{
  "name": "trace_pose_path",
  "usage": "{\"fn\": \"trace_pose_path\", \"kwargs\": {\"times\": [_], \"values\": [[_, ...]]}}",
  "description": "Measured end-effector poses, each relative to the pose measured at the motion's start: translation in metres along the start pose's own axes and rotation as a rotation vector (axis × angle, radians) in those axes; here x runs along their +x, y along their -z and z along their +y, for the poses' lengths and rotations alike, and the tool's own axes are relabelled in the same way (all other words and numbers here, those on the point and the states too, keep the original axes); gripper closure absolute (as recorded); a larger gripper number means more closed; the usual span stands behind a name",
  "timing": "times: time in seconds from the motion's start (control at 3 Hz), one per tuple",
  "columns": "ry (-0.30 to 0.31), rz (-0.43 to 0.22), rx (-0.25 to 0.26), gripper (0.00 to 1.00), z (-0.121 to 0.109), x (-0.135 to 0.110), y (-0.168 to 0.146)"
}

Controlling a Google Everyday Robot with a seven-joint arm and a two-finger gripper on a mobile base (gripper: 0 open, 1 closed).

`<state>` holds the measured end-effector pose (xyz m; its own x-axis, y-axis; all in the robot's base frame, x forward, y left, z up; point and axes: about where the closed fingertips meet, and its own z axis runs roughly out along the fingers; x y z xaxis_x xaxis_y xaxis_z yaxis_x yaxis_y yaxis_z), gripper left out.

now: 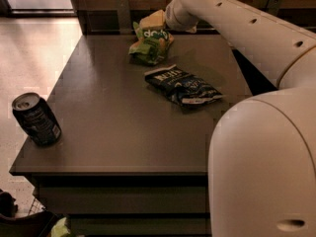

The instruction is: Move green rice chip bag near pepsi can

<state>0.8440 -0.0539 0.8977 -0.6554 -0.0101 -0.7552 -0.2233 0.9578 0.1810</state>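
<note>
My gripper will make the bag [153, 45] bunch up inside it and spread out as I lift it, since the green rice chip bag's near end is crinkled [147, 57].
The green rice chip bag [149, 44] lies at the far middle of the dark table [113, 127], light green with white lettering. My gripper [152, 20] reaches in from the right and hangs right over the bag's top edge, touching or almost touching it. The pepsi can [36, 119] stands upright at the near left corner of the table, far from the bag and the gripper.
A dark blue snack bag [181, 85] with white lettering lies right of centre, just in front of the green bag. My white arm [256, 28] spans the right side and fills the near right. The floor [34, 43] drops off left of the table.
</note>
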Motion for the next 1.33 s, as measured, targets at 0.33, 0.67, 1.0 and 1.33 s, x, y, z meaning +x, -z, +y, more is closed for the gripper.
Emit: {"fn": "trace_pose_path", "kwargs": {"times": [0.33, 0.67, 1.0, 1.33], "values": [[-0.037, 0.03, 0.004, 0.0, 0.016, 0.004, -0.032], [-0.084, 0.118, 0.028, 0.03, 0.019, 0.033, -0.06], [-0.099, 0.164, 0.043, 0.26, 0.019, 0.048, -0.072], [-0.099, 0.167, 0.044, 0.48, 0.019, 0.046, -0.07]]}}
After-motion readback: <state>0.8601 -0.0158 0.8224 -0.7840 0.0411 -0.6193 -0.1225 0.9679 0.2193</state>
